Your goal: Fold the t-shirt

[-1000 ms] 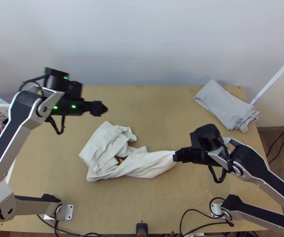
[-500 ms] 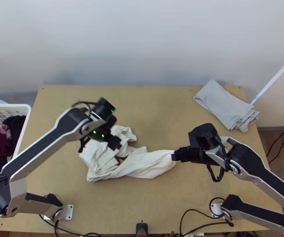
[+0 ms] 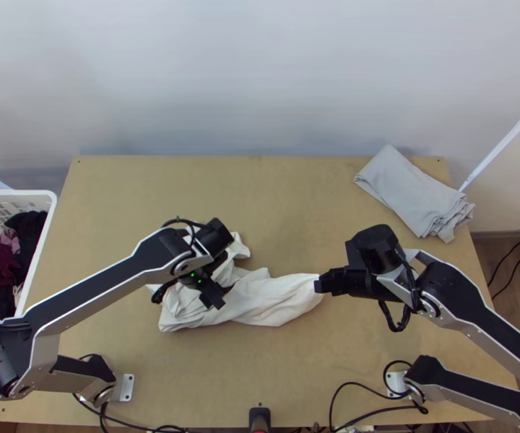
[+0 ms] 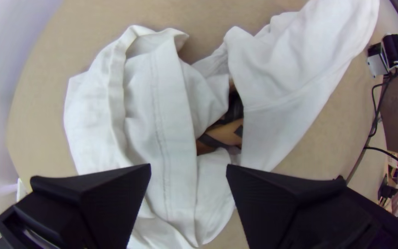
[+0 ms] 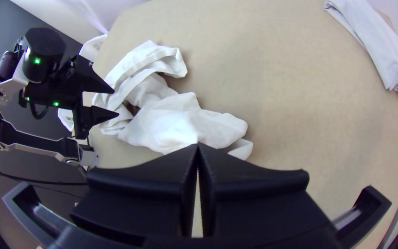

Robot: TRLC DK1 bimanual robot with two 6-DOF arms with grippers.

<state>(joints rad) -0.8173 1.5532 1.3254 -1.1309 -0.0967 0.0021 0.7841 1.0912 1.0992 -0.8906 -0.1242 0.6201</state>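
The bunched t-shirt (image 3: pixel 266 297) will drop open into a wide sheet when the robot lifts and spreads it, because a stitched hem (image 4: pixel 161 133) runs along loose layers.
Bunched on the table lies the white t-shirt (image 3: pixel 271 299), its left part in loose layers, its right part drawn out in a narrow tail. Over the left part is my left gripper (image 3: pixel 214 297). My right gripper (image 3: pixel 321 283) is shut on the tail's end. In the left wrist view the left gripper (image 4: pixel 188 167) stands open above the t-shirt (image 4: pixel 282 97), whose folds leave a gap showing a brown and black patch. The right wrist view has the right gripper (image 5: pixel 198 145) with fingertips together at the t-shirt (image 5: pixel 162 124).
A folded light grey cloth (image 3: pixel 412 191) lies at the table's far right corner. Beside the left edge stands a white basket (image 3: pixel 40 238) of dark and light clothes. Bare wood (image 3: pixel 282 209) stretches beyond the t-shirt. Black cables run along the near edge.
My left gripper has come from the table's far left, rightward and toward the near edge, to over the t-shirt. The right gripper has hardly moved, and the t-shirt lies much as before.
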